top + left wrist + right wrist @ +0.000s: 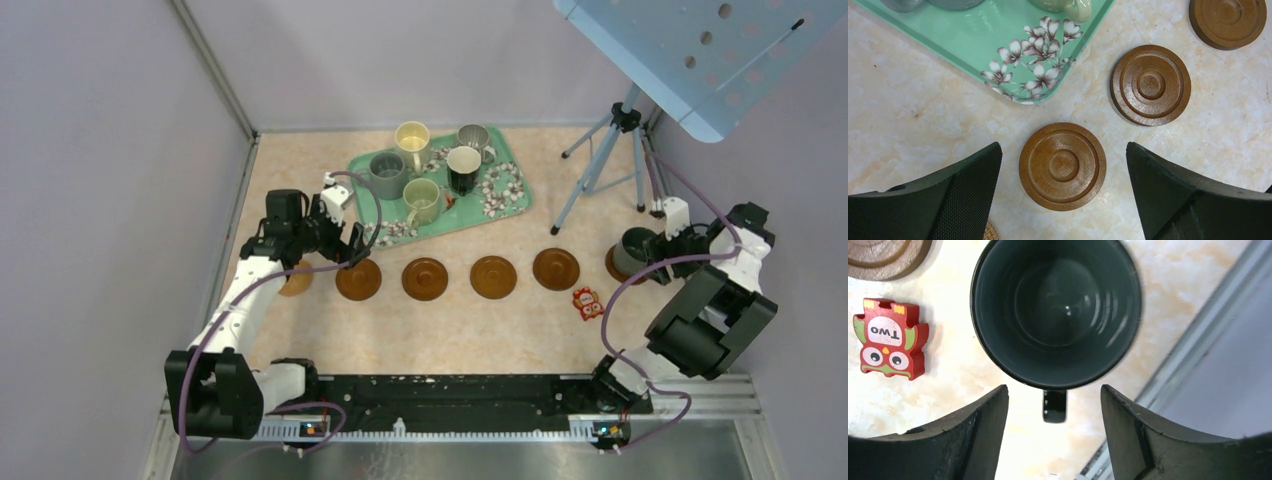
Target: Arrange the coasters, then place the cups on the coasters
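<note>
The dark grey-green cup is on its coaster (630, 252), and its handle is clear of my right gripper's fingers. I keep going to the black cup's handle (461, 188) and close there.
Several brown coasters lie in a row: (358, 280), (425, 278), (493, 277), (556, 268). A lighter tan coaster (293, 280) lies at the left end. My left gripper (345, 255) hangs open over one coaster (1063, 166), its fingers apart on either side and not touching it. A dark grey-green cup (635, 250) stands at the right end, with a brown coaster edge (612, 270) showing under it. My right gripper (1054, 410) is open; the cup's handle (1054, 406) sits between its fingers, untouched. Several other cups stand on the green floral tray (500, 205).
A red owl trinket (588, 303) lies near the right coasters. A tripod (600, 170) carrying a blue perforated panel (700, 50) stands at the back right. The side wall (700, 160) runs close to the dark cup. A metal rail (450, 395) runs along the near edge.
</note>
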Robot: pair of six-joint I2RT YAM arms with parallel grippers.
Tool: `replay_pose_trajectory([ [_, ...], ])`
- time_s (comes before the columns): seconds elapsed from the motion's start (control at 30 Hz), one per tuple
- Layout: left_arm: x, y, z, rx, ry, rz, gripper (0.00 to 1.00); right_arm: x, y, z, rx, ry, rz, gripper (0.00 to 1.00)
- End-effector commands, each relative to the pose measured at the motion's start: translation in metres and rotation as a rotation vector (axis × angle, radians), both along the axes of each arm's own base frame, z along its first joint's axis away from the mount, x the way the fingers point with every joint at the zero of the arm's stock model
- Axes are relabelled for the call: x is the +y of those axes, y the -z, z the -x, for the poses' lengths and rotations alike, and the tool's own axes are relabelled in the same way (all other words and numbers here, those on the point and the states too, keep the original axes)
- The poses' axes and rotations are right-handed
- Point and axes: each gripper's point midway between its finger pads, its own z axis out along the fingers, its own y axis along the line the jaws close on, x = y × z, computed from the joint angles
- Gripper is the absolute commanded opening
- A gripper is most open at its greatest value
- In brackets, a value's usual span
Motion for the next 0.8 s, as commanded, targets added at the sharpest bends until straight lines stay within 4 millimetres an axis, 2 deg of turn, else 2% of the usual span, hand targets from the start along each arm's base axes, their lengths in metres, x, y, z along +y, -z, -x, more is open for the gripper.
replay_pose_trajectory([
  [0.0, -0.003, -0.011, -0.005, -0.041, 0.016, 0.008, 0.99, -0.002, -0.055, -0.017, -0.111, -0.018, 0.023, 0.67],
  [0.17, -0.004, -0.013, -0.006, -0.042, 0.017, 0.013, 0.99, 0.017, -0.078, -0.028, -0.113, -0.025, 0.006, 0.68],
  [0.27, -0.004, -0.012, -0.006, -0.038, 0.017, 0.012, 0.99, 0.044, -0.086, -0.035, -0.109, -0.044, -0.008, 0.68],
  [0.57, -0.003, -0.011, -0.007, -0.035, 0.009, 0.008, 0.99, 0.132, -0.090, -0.050, -0.121, -0.089, -0.045, 0.68],
  [0.73, -0.002, -0.011, -0.007, -0.035, 0.005, 0.008, 0.99, 0.184, -0.111, -0.080, -0.222, -0.017, -0.079, 0.68],
  [0.77, -0.002, -0.010, -0.007, -0.034, 0.005, 0.007, 0.99, 0.201, -0.116, -0.086, -0.241, -0.024, -0.086, 0.67],
])
